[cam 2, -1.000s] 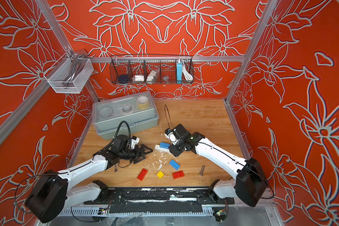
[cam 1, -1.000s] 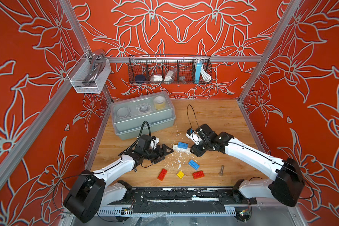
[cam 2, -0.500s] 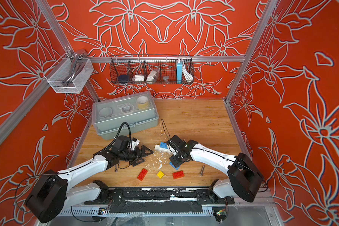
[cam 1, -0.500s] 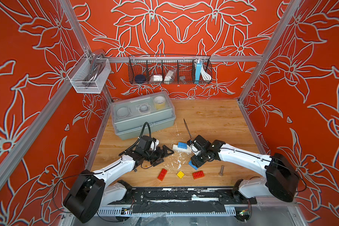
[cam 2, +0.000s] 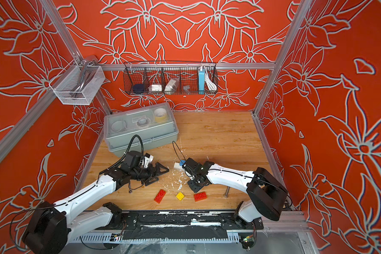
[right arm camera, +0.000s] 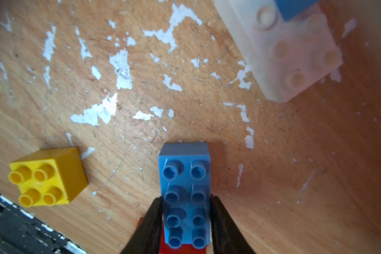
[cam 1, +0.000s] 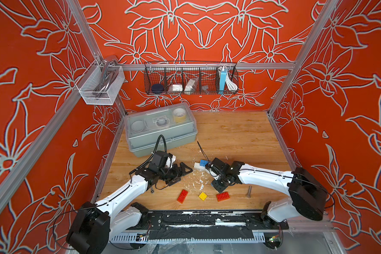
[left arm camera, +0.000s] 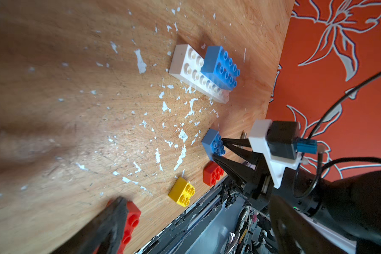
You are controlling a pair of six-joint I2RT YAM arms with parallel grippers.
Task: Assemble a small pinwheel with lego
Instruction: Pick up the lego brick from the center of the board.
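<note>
The loose blue brick (right arm camera: 185, 186) should be put down by my right gripper so that my left gripper can take it, because the white base's free studs (cam 1: 198, 166) are on my left gripper's side.
My right gripper (right arm camera: 186, 202) is shut on a loose blue brick (right arm camera: 185, 176), one black finger against each long side. From the left wrist view the same blue brick (left arm camera: 213, 144) sits at the tips of the right gripper (left arm camera: 219, 149), low over the wood. Behind it lies a white brick base (cam 1: 197, 166) with another blue brick (cam 1: 204, 162) pressed on top. Near the front edge lie a red brick (cam 1: 182, 195), a yellow square (cam 1: 203, 195) and a second red brick (cam 1: 223, 196). My left gripper (cam 1: 182, 176) hovers open and holds nothing, left of the white base.
A grey metal bolt (cam 1: 249, 191) lies right of the bricks. White paint flakes (cam 1: 198, 182) speckle the wood. A grey lidded toolbox (cam 1: 161, 129) stands at the back left. A wire basket (cam 1: 190, 79) and a mesh basket (cam 1: 99, 85) hang on the walls. A black rail (cam 1: 196, 220) borders the front.
My right gripper came forward from the white and blue stack to the loose blue brick and closed on it. The left gripper stayed in place, still open.
</note>
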